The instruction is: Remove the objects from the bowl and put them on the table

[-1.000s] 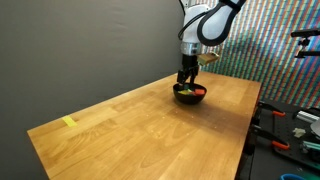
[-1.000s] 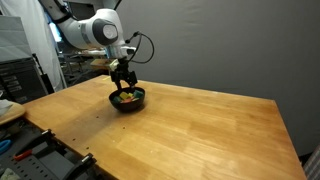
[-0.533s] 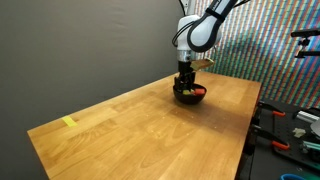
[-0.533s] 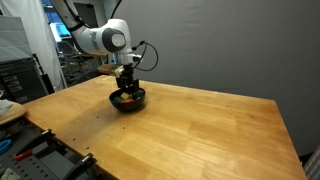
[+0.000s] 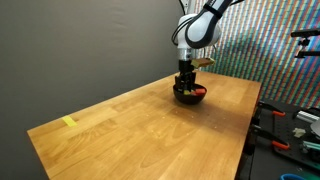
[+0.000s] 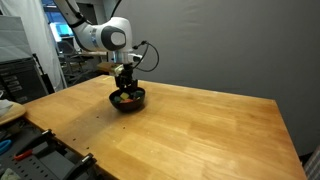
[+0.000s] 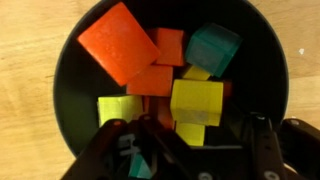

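My gripper should open, move farther over the cube's middle [image 7: 197, 101] and close there before it lifts the cube out, because the yellow cube [image 7: 194, 118] is mostly ahead of the ends of its fingers.
The small black bowl [image 7: 70, 90] sits on the wooden table [image 5: 140, 130] and fills the wrist view. Inside lie several toy blocks: a large orange one [image 7: 118, 42], a teal one [image 7: 212, 48], a yellow cube [image 7: 196, 100] and another yellow one [image 7: 118, 108]. My gripper [image 7: 190, 140] reaches down into the bowl [image 6: 127, 100], as both exterior views show [image 5: 187, 82]. Its jaws are partly drawn in and straddle the yellow cube. A dark gap shows between the cube and the right finger [image 7: 262, 140], so nothing is clamped.
A strip of yellow tape [image 5: 69, 122] lies near one table corner. Tools and cables clutter the bench beside the table [image 5: 290, 130]. Racks and equipment [image 6: 25, 75] stand behind the arm. A dark wall backs the table.
The gripper has sunk deeper into the bowl and its jaws have drawn in from wide open to about three-quarters width around the yellow cube.
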